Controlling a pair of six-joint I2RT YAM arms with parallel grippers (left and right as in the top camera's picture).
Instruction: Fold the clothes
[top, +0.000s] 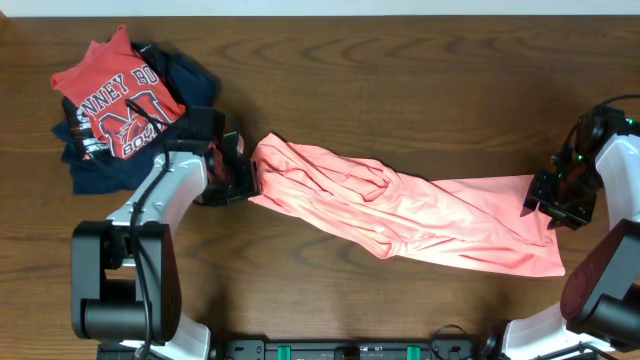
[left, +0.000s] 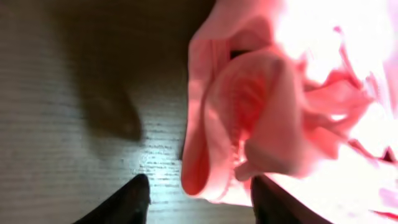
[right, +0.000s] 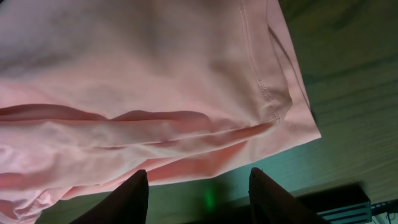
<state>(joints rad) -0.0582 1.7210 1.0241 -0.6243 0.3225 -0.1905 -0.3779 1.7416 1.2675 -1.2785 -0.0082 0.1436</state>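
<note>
The T-shirt's rolled end (top: 267, 184) lies loose at the fingers of my open left gripper. Next, my left gripper pinches that end tightly and folds it toward the T-shirt's middle (top: 385, 215).
The salmon-pink T-shirt (top: 400, 212) lies stretched and bunched in a long band across the middle of the table, its plain side showing and no lettering visible. My left gripper (top: 243, 178) is open at the shirt's left end; in the left wrist view (left: 199, 199) a rolled pink fold (left: 249, 118) hangs between the spread fingers, not pinched. My right gripper (top: 552, 205) is open at the shirt's right end; the right wrist view (right: 198, 193) shows the hemmed edge (right: 186, 93) just beyond the open fingers, with bare table between them.
A pile at the back left holds a red shirt with a white-edged "M" print (top: 118, 92) on dark navy garments (top: 110, 170). The wooden table (top: 400, 90) runs bare behind the pink shirt. Its front edge lies close to the arm bases.
</note>
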